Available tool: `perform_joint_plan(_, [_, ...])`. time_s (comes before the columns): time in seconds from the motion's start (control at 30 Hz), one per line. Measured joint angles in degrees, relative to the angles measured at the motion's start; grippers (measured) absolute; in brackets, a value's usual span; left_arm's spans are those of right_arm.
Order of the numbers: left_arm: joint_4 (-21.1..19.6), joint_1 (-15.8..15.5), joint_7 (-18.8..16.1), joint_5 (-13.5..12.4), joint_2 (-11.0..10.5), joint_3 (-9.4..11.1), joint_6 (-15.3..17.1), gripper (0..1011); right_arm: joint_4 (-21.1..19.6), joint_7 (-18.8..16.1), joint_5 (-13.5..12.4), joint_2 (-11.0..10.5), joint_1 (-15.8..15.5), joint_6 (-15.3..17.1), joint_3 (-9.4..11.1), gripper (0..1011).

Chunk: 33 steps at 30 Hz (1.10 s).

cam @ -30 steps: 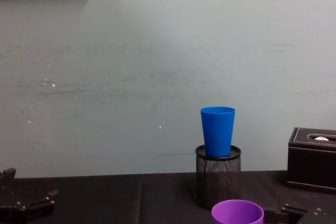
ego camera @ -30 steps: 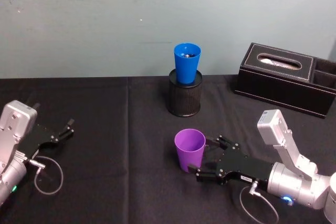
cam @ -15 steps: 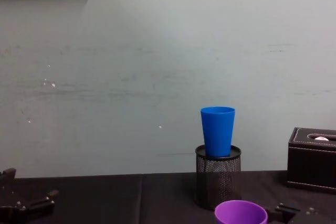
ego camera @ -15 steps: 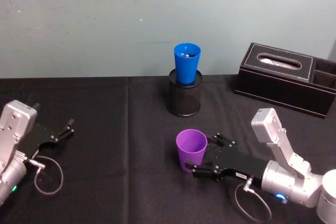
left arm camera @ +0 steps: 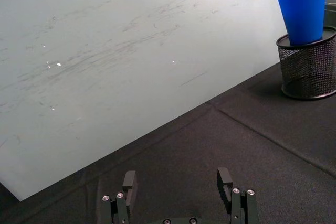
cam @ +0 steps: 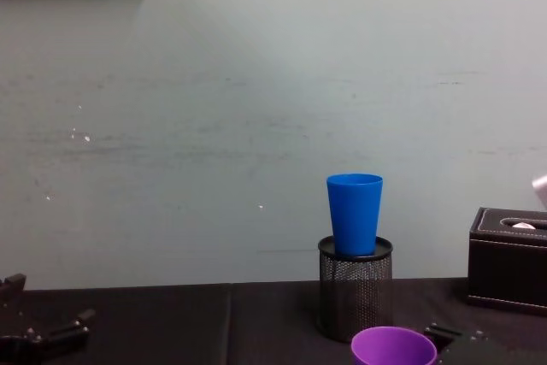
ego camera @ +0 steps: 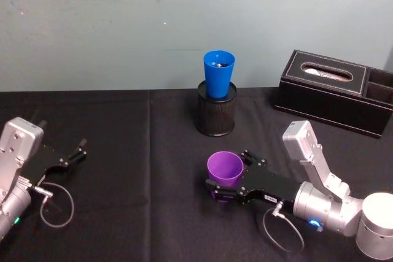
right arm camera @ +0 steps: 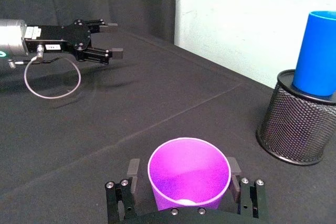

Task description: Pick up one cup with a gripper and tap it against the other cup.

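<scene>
I can see the blue cup (cam: 355, 214) resting flat inside the black mesh holder's rim (cam: 355, 257), so it should stay upright when I tap it with the purple cup.
The purple cup (ego camera: 225, 173) stands upright on the black tablecloth, in front of the black mesh holder (ego camera: 215, 111). On top of that holder sits the blue cup (ego camera: 218, 73), upright and raised above the table. My right gripper (ego camera: 228, 171) reaches in from the right, open, with one finger on each side of the purple cup. In the right wrist view the purple cup (right arm camera: 189, 174) stands between the fingers (right arm camera: 132, 171), with a small gap on the side that shows. My left gripper (ego camera: 77, 151) rests open at the far left, away from both cups.
A black leather tissue box (ego camera: 331, 90) stands at the back right by the wall. A loose cable loop (ego camera: 56, 204) lies by the left arm. The tablecloth between the left arm and the cups is bare.
My right gripper has slid forward toward the left, so its fingers now flank the purple cup instead of sitting behind it. The cup has stayed on the table. The left arm has not moved.
</scene>
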State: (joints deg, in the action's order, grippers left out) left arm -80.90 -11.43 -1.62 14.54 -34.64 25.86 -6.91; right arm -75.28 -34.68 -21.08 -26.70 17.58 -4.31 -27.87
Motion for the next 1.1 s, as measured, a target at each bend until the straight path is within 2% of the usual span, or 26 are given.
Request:
perform_joint_plan(0.9, [0.0,0.0,0.0,0.0,0.0,0.0,0.0,1000,0.8,0.0,0.5,0.6,0.3,0.2,0.0,1002])
perform_joint_plan(1.1, [0.0,0.0,0.0,0.0,0.0,0.0,0.0,1000,0.8,0.0,0.5,0.6,0.3,0.2,0.0,892])
